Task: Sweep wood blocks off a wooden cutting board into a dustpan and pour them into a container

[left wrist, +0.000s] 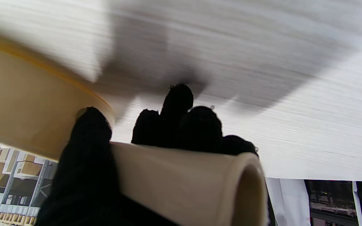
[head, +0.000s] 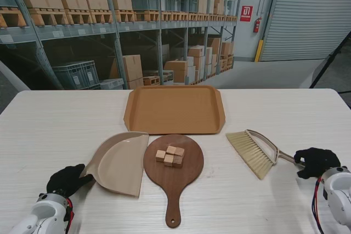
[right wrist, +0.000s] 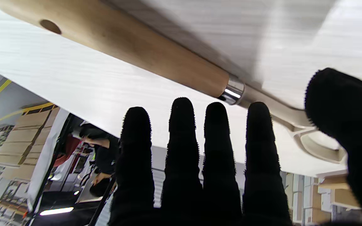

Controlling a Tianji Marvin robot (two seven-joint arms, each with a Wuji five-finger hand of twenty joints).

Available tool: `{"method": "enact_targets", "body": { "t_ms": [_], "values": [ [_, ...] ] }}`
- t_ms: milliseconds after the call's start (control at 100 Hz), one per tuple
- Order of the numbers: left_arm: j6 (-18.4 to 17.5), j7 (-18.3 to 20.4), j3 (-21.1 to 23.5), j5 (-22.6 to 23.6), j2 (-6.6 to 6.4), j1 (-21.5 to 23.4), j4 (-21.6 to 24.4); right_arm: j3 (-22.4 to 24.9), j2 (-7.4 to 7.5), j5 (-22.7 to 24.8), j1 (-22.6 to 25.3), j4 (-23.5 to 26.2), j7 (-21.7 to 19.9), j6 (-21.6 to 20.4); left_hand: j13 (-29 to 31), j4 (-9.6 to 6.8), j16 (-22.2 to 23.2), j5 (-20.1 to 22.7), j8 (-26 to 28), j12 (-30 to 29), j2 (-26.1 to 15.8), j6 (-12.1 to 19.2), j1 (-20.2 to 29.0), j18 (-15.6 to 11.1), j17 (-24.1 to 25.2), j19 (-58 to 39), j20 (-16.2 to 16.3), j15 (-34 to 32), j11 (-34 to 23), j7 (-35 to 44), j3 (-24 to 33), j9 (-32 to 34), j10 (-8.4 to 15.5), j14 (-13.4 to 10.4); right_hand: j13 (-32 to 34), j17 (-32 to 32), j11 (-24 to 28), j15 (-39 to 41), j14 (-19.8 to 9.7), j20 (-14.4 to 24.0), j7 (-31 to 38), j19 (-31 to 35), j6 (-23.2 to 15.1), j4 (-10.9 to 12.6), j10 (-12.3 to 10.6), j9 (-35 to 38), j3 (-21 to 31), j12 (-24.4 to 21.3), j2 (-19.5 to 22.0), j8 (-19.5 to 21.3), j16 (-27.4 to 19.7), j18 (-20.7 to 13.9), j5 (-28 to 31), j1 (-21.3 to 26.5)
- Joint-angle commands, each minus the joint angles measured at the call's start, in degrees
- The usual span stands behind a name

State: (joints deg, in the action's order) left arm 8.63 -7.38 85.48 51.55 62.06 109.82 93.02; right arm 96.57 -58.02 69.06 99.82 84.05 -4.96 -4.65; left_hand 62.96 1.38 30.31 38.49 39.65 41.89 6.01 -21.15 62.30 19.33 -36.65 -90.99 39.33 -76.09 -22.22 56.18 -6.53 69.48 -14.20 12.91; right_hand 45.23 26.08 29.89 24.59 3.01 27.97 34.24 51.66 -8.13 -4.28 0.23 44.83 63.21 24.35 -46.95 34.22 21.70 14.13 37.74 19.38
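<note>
The bristles [head: 250,153] reach wider than the clustered wood blocks [head: 170,156], so the wood blocks will move into the dustpan together when I sweep the brush across.
Several small wood blocks [head: 170,157] sit clustered on the round dark cutting board [head: 174,176] at the table's middle. To its left lies the beige dustpan [head: 118,163], mouth toward the board. My left hand [head: 68,180] is shut on the dustpan's tubular handle [left wrist: 184,182], thumb on one side and fingers on the other. To the board's right lies the brush [head: 252,152], bristles pointing toward the board. My right hand [head: 315,161] hovers open over the brush's wooden handle [right wrist: 137,47], its fingers [right wrist: 181,138] straight and spread, the thumb apart. The brown tray [head: 174,109] lies farther from me.
The white table [head: 49,130] runs to its far edge behind the tray, with warehouse shelving beyond. The cutting board's handle points toward me.
</note>
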Motion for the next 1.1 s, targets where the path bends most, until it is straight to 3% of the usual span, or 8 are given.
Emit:
{"method": "enact_targets", "body": {
  "t_ms": [0, 230, 570, 750, 900, 990, 1090],
  "values": [
    [0.2, 1.9, -0.5, -0.2, 0.43, 1.1, -1.3, 0.3, -0.25, 0.3, 0.8, -0.4, -0.2, 1.1, 6.9, -0.36, -0.3, 4.9, -0.7, -2.2, -9.0, -1.6, 7.5, -3.4, 0.2, -1.9, -0.7, -2.3, -56.8, 2.2, 5.5, 4.7, 18.1, -11.7, -1.3, -1.0, 1.1, -0.6, 1.1, 1.4, -0.2, -1.1, 1.9, 0.8, 0.1, -2.6, -0.6, -0.1, 0.4, -0.5, -0.9, 2.2, -1.8, -1.1],
    [0.1, 2.0, -0.5, -0.2, 0.43, 1.2, -1.3, 1.2, -0.39, 2.1, 1.0, -1.1, 3.4, 3.2, 6.9, -0.35, -0.3, 4.9, -0.8, -2.2, -9.0, -1.6, 7.4, -3.4, 0.2, -1.9, -0.7, -2.3, -56.8, 2.2, 5.5, 4.7, 18.1, -11.7, -2.1, -1.5, 2.0, -0.4, 1.1, 1.5, 0.2, -1.4, 3.3, 0.7, 0.3, -3.5, -1.0, -0.1, 0.0, -0.4, -1.0, 2.0, -3.0, -1.1],
    [0.1, 2.1, -0.4, -0.2, 0.41, 1.2, -1.3, -0.1, 0.37, 4.7, -1.7, -6.3, 3.0, 6.3, 6.9, -0.35, -0.3, 4.9, -0.8, -2.2, -9.0, -1.6, 7.4, -3.4, 0.2, -1.9, -0.7, -2.3, -56.8, 2.2, 5.5, 4.7, 18.1, -11.7, -2.7, -1.5, 4.1, 1.1, 0.7, 1.2, 1.2, -1.5, 5.2, 0.5, 0.9, -4.5, -0.3, -0.2, -1.0, -0.6, -1.1, 1.1, -3.3, -0.5],
    [0.0, 2.2, -0.4, -0.2, 0.39, 1.2, -1.3, -2.3, 0.68, 4.7, -3.6, -10.6, 5.4, 7.8, 6.9, -0.35, -0.3, 4.9, -0.8, -2.2, -9.0, -1.6, 7.4, -3.4, 0.2, -1.9, -0.7, -2.3, -56.8, 2.2, 5.5, 4.7, 18.1, -11.6, 1.8, 1.8, 9.2, 5.2, 0.1, 0.7, 6.4, 1.6, 4.7, 0.2, 0.5, 0.2, 2.7, 1.1, -2.7, 1.1, -0.4, -0.2, 0.5, 0.3],
    [0.0, 2.2, -0.4, -0.1, 0.38, 1.2, -1.3, -4.2, 0.82, 3.4, -5.3, -14.5, 8.3, 8.6, 6.9, -0.35, -0.3, 4.9, -0.8, -2.2, -9.0, -1.6, 7.4, -3.4, 0.2, -1.9, -0.7, -2.3, -56.8, 2.2, 5.5, 4.7, 18.1, -11.6, 8.3, 7.5, 13.3, 9.2, -0.5, -0.7, 12.0, 6.6, 3.1, 0.4, -0.6, 7.6, 8.6, 2.6, -5.2, 2.8, 0.4, -1.0, 5.9, 1.9],
    [0.0, 2.2, -0.4, -0.1, 0.38, 1.1, -1.3, -5.3, 0.82, 2.2, -6.3, -16.4, 9.3, 8.9, 6.9, -0.35, -0.3, 4.9, -0.8, -2.2, -9.0, -1.6, 7.4, -3.4, 0.2, -1.9, -0.7, -2.3, -56.8, 2.2, 5.5, 4.7, 18.1, -11.6, 12.7, 11.2, 13.7, 10.2, -0.7, -2.8, 18.4, 9.6, 0.7, -6.1, -1.3, 12.5, 13.0, 2.6, -11.4, -4.3, 0.5, -0.9, 7.6, 5.1],
    [-0.1, 2.2, -0.4, -0.1, 0.37, 1.1, -1.4, -6.5, 0.74, 0.4, -7.2, -18.2, 9.8, 9.2, 6.9, -0.35, -0.3, 4.9, -0.8, -2.2, -9.0, -1.6, 7.4, -3.4, 0.2, -1.9, -0.7, -2.3, -56.8, 2.2, 5.5, 4.7, 18.1, -11.6, 17.2, 14.7, 12.2, 10.5, -0.5, -3.2, 24.0, 11.3, -1.4, -9.5, -1.6, 18.3, 17.4, 2.3, -16.7, -9.2, 0.8, -0.3, 9.7, 8.7]
  ]
}}
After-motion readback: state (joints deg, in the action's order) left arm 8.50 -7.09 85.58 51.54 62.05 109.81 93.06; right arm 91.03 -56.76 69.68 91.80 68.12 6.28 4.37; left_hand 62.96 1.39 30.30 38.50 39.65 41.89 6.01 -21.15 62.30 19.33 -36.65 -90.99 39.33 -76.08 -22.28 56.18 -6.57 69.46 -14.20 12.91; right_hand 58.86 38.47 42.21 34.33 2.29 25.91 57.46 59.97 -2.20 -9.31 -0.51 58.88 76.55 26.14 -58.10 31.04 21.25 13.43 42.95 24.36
